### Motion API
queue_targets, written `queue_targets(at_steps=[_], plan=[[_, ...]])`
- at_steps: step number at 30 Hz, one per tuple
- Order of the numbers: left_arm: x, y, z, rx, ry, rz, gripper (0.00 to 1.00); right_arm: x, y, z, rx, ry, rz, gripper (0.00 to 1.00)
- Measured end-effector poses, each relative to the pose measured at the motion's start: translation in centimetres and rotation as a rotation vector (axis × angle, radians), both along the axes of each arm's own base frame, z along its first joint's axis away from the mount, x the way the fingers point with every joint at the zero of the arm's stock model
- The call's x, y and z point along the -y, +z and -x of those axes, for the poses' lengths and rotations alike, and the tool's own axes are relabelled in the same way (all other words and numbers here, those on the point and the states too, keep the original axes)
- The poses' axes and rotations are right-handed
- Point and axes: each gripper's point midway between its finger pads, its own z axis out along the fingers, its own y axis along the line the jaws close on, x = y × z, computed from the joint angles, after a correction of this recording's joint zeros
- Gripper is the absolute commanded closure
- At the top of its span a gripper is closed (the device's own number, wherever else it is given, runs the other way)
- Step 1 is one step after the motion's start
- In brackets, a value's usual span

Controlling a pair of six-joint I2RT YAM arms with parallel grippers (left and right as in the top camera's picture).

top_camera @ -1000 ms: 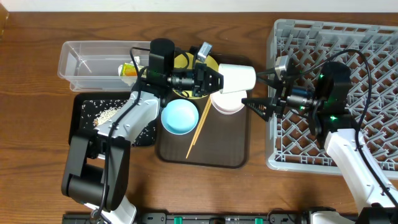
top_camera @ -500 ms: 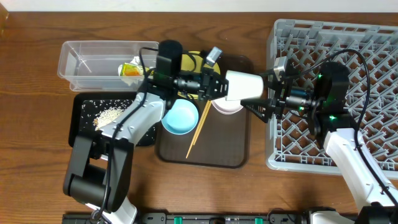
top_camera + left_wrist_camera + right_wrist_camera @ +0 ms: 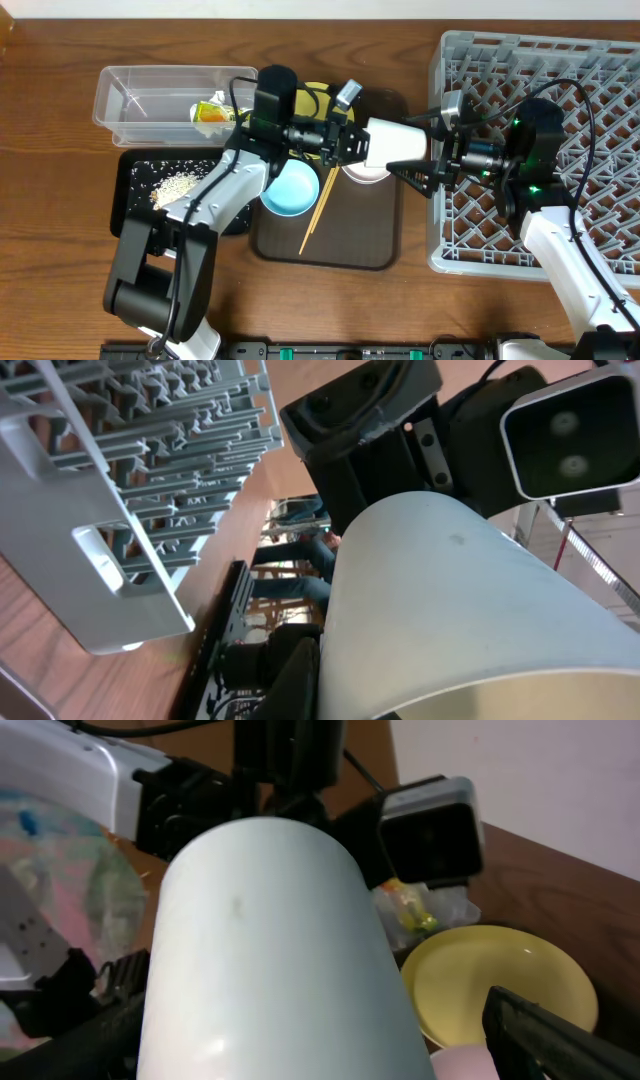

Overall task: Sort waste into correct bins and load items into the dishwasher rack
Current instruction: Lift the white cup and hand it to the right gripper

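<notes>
Next, I take the cup's far end point(image 3: 414, 143) with my right gripper, because my left gripper is holding the small white cup and the dishwasher rack point(image 3: 480, 225) is on my right gripper's side.
My left gripper point(image 3: 352, 141) is shut on the small white cup point(image 3: 395, 140) and holds it on its side above the brown tray. The cup's far end lies between the spread fingers of my right gripper point(image 3: 420, 148), which is open. The cup fills the left wrist view point(image 3: 450, 600) and the right wrist view point(image 3: 270, 950). Below the cup sits the white bowl point(image 3: 365, 170). The light blue bowl point(image 3: 290, 187) and the chopsticks point(image 3: 320, 205) lie on the tray. The yellow plate point(image 3: 310, 100) is partly hidden; it also shows in the right wrist view point(image 3: 490, 980).
The grey dishwasher rack point(image 3: 560, 150) stands at the right. The clear container point(image 3: 150, 100) holds the yellow-green wrapper point(image 3: 208, 112). The black tray point(image 3: 135, 190) holds rice scraps point(image 3: 175, 183). The dark brown serving tray point(image 3: 330, 240) lies in the middle.
My left arm has carried the cup to the right, until its end came between my right gripper's open fingers. The right arm has barely moved.
</notes>
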Motion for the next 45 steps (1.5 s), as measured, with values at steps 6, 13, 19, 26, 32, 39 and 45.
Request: queue_targets(at_steps=[6,13,19,26,32,39,45], plan=[[0.2,0.0,0.1,-0.001,0.001,-0.003,0.94,-0.1,0.2,0.4,0.002,0.027,-0.01,0.2],[0.3,-0.1,0.1,0.0,0.001,-0.004,0.84,-0.1,0.2,0.4,0.001,0.026,-0.01,0.34],[0.3,-0.1,0.1,-0.001,0.001,-0.004,0.83,-0.1,0.2,0.5,-0.001,0.028,-0.011,0.42],[0.3,-0.1,0.1,-0.003,0.003,-0.005,0.94,-0.1,0.2,0.5,0.001,0.032,-0.013,0.2],[0.2,-0.1,0.0,-0.002,0.006,-0.004,0.94,-0.2,0.7,0.3,0.041,0.031,-0.015,0.2],[0.2,-0.1,-0.1,-0.001,0.01,-0.006,0.94,-0.2,1.3,0.3,0.085,0.036,-0.018,0.27],[0.1,-0.1,-0.1,-0.002,0.011,-0.005,0.93,-0.2,1.3,0.5,0.078,0.049,-0.024,0.35]])
